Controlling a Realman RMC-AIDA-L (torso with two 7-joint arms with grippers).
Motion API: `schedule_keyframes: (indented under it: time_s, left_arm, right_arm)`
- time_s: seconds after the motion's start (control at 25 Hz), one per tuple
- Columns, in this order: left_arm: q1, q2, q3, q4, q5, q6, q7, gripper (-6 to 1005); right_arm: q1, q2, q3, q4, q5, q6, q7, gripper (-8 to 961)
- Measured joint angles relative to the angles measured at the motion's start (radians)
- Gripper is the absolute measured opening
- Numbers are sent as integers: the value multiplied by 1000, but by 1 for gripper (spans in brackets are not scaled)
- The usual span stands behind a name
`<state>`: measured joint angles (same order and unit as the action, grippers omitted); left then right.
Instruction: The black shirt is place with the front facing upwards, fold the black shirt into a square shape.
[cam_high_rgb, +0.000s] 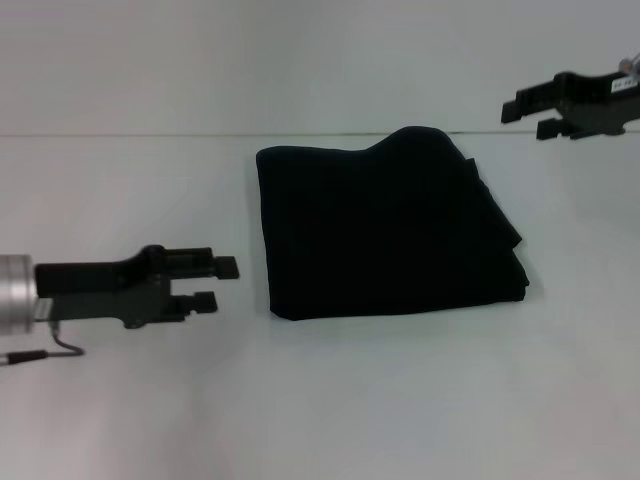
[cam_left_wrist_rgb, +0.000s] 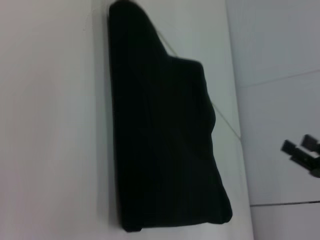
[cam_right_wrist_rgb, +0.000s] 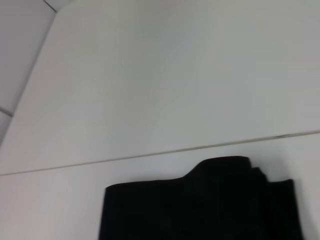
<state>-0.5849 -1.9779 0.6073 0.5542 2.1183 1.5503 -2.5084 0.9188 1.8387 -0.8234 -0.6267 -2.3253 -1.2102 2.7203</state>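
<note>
The black shirt (cam_high_rgb: 392, 225) is too far over toward my right gripper's side, so my left gripper should grab the near corner (cam_high_rgb: 282, 308) beside it and pull the shirt closer.
The black shirt (cam_high_rgb: 385, 228) lies folded into a rough square in the middle of the white table (cam_high_rgb: 320, 400). Its lettering and neck label are hidden inside the folds. Layered edges show along its right side. It also shows in the left wrist view (cam_left_wrist_rgb: 160, 135) and in the right wrist view (cam_right_wrist_rgb: 200, 210). My left gripper (cam_high_rgb: 222, 283) is open and empty, low over the table just left of the shirt, apart from it. My right gripper (cam_high_rgb: 528, 118) is open and empty, raised at the far right, beyond the shirt's far right corner; it also shows in the left wrist view (cam_left_wrist_rgb: 302, 150).
A seam in the tabletop runs just behind the shirt. A grey cable (cam_high_rgb: 50, 352) hangs under my left arm near the table's left side. Bare table surface lies in front of the shirt.
</note>
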Motion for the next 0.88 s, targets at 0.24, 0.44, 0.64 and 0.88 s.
schedule_keyframes:
  time_s: [0.24,0.44,0.64,0.88]
  left_arm:
    - [-32,-29,27,-79,4,-91,-10,692]
    - [-75,-39,62,-153,6,-209,-24,660]
    - [-96,-57,96,-171,7,-310,-28,504]
    - [-109,-69,116,-200,8,-410,-28,430]
  right_arm:
    - [4,-6,35,-13,22,-41,-1,615]
    - [3,-2,40,-12,23,-41,-5,656]
    - [-3,1,47,-17,24,-45,-6,656]
    - [-5,2,47,-13,24,-47,-6,655]
